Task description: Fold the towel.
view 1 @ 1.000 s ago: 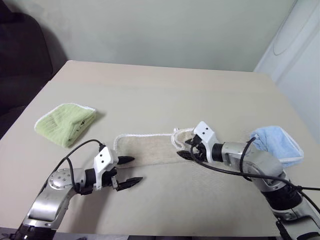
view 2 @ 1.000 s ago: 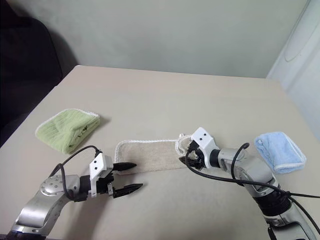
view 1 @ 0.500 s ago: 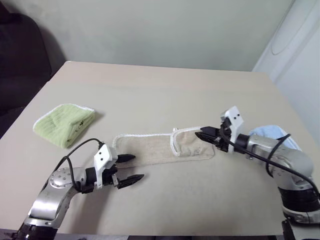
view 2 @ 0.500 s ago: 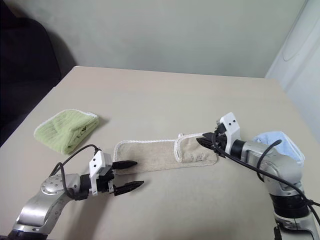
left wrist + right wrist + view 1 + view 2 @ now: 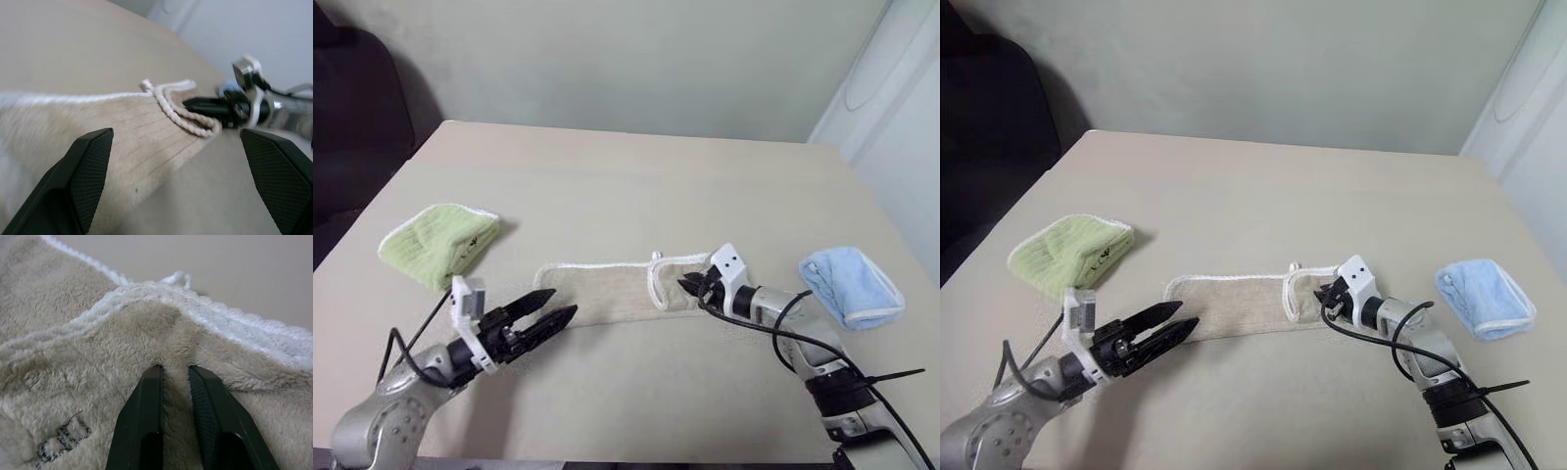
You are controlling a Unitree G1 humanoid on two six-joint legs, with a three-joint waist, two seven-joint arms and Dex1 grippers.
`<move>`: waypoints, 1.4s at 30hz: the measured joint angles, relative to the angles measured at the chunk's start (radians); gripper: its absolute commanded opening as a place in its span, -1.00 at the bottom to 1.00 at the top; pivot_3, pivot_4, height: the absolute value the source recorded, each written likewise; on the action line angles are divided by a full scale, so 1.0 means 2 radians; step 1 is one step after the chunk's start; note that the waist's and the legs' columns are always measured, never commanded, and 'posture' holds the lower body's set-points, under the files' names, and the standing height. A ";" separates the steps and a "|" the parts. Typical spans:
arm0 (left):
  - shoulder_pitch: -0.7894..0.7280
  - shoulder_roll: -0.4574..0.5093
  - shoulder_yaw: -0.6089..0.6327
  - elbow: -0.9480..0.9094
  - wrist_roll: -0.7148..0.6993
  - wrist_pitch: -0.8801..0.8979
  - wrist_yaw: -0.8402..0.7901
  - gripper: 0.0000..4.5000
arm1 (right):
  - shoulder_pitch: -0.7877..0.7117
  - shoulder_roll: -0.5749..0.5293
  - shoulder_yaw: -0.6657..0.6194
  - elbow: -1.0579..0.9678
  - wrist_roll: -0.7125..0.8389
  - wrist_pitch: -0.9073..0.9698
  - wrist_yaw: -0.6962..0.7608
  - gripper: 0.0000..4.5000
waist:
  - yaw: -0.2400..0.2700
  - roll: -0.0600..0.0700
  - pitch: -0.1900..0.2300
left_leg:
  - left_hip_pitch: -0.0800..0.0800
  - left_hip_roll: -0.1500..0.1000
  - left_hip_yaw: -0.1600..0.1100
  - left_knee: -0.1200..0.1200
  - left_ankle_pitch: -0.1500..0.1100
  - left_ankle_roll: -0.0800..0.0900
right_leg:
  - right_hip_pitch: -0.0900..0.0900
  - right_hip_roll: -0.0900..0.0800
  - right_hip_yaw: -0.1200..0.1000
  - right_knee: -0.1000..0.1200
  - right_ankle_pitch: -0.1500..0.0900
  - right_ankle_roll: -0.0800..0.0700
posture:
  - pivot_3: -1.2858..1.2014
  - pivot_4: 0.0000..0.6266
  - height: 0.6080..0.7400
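Observation:
The beige towel (image 5: pixel 585 296) is under my left gripper's fingers, which are inside its unfolded end, so I should move back and pinch that end's edge (image 5: pixel 541 278) before I fold it across.
The beige towel (image 5: pixel 607 292) lies as a long strip across the table's middle, and its right end (image 5: pixel 1310 292) is folded back over itself, white edging and small loop (image 5: pixel 656 257) on top. My right gripper (image 5: pixel 691 285) is at that folded end, shut on a pinch of the towel's pile (image 5: pixel 173 347) that bulges up between its fingers (image 5: pixel 146 421). My left gripper (image 5: pixel 563 302) hovers over the towel's near-left corner, open wide and holding nothing. In the left wrist view its fingers (image 5: pixel 83 181) frame the towel (image 5: pixel 122 142) and the right gripper (image 5: pixel 210 105) beyond.
A folded lime-green towel (image 5: pixel 435 240) sits at the table's left. A folded light-blue towel (image 5: pixel 852 286) lies at the right, close to the right arm. A dark chair (image 5: pixel 352 127) stands beyond the table's left edge.
My right gripper closed, swung out to the right and came back left and down onto the folded end. The left gripper rolled, rose and drew back a little.

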 measured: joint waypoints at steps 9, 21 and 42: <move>0.078 -0.040 0.024 -0.065 -0.120 0.049 0.144 1.00 | 0.007 0.012 -0.017 -0.027 -0.002 -0.011 0.003 -0.59 | -0.002 0.001 0.002 | 0.000 0.000 0.000 0.000 0.000 0.000 | 0.000 0.000 0.000 0.000 -0.001 0.001 | 0.03 -0.52 1.00; 0.068 -0.107 0.005 -0.055 -0.307 0.042 0.435 1.00 | -0.030 0.036 -0.057 -0.060 0.003 -0.019 -0.004 -0.59 | -0.003 0.005 0.007 | 0.007 0.001 0.001 0.000 -0.001 -0.001 | 0.007 0.002 0.000 0.000 -0.002 0.001 | 0.03 -0.52 1.00; 0.194 -0.047 0.060 -0.084 -0.397 0.010 0.416 1.00 | -0.032 0.059 -0.066 -0.060 -0.003 -0.034 -0.014 -0.59 | -0.009 0.007 0.010 | 0.009 0.005 0.000 0.001 -0.004 -0.003 | 0.006 0.009 0.001 -0.001 -0.008 0.002 | 0.03 -0.52 1.00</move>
